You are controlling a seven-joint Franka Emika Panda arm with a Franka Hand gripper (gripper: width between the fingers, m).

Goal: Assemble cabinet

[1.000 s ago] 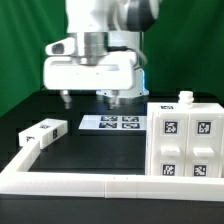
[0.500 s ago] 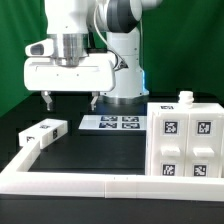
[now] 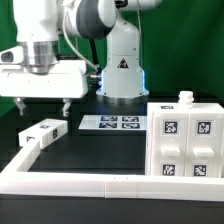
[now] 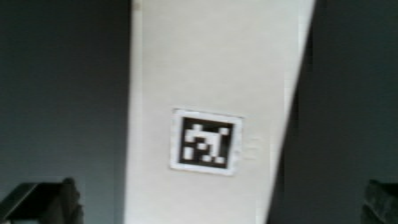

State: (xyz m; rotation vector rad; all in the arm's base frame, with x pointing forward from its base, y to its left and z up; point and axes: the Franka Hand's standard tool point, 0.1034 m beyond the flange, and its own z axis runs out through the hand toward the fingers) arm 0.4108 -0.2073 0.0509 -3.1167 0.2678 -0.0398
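The white panel piece (image 3: 43, 132) should settle down over the small white knob (image 3: 186, 97) when the robot lowers it, because that knob sticks up from the top of the cabinet.
The cabinet (image 3: 185, 138) is a white blocky box with four black-and-white tags on its front, standing at the exterior view's right with a small white knob on top. A loose long white panel piece (image 3: 44, 132) with a tag lies at the exterior view's left. My gripper (image 3: 43, 104) hangs open and empty a little above that piece, its dark fingertips (image 3: 66, 103) apart. In the wrist view the panel piece (image 4: 217, 110) fills the middle, tag facing up, with my dark fingers (image 4: 43, 202) at either side of it.
The marker board (image 3: 113, 123) lies flat on the black table behind the middle. A long low white border rail (image 3: 70, 182) runs along the front and left. The robot base (image 3: 122, 70) stands behind, before a green backdrop.
My gripper has moved steadily toward the exterior view's left, from above the marker board to above the loose panel piece. Nothing else moved.
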